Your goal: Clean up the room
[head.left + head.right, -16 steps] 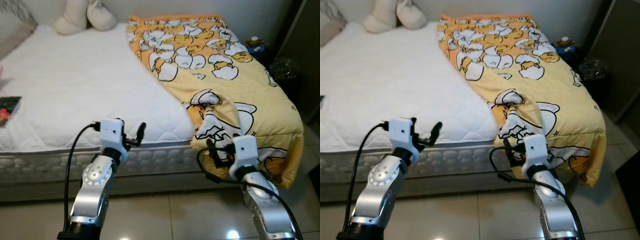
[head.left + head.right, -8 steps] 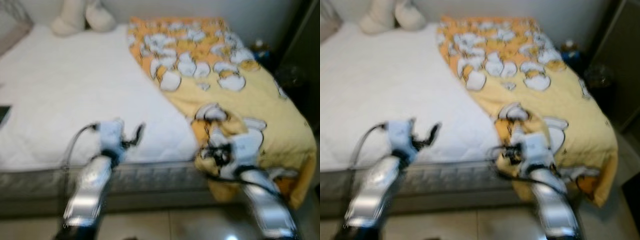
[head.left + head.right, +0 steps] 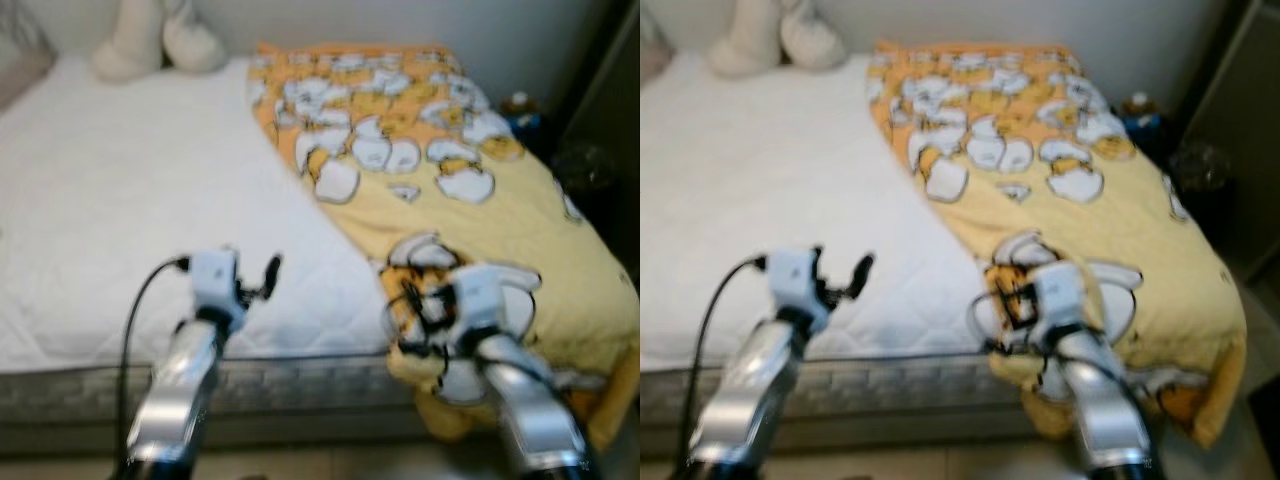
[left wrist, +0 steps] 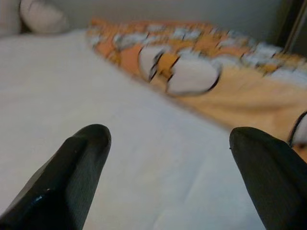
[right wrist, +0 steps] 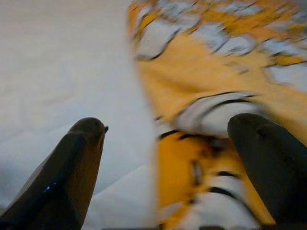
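I can see the blanket's edge slants inward (image 3: 326, 212) to a bunched heap, so its near corner (image 3: 408, 325) will unfold and drape over the foot edge when I pull it.
A yellow blanket (image 3: 440, 170) printed with white egg figures covers the right half of the white mattress (image 3: 120, 200). Its near corner (image 3: 425, 255) is folded back in a bunched heap at the foot edge. My right gripper (image 5: 172, 129) is open just above that heap, at the line where blanket meets bare mattress, with nothing between its fingers (image 5: 76, 158). My left gripper (image 4: 168, 139) is open over the bare mattress near the foot edge, well left of the blanket. The eye views are blurred.
Two pale pillows (image 3: 160, 40) lie at the head of the bed. The quilted bed side (image 3: 300, 385) runs below the arms. To the right of the bed stand small items (image 3: 520, 105) and a dark cabinet (image 3: 610, 100).
The camera has moved closer to the bed with motion blur. Both arms reach farther over the foot edge, and the right gripper now hangs over the blanket's folded corner.
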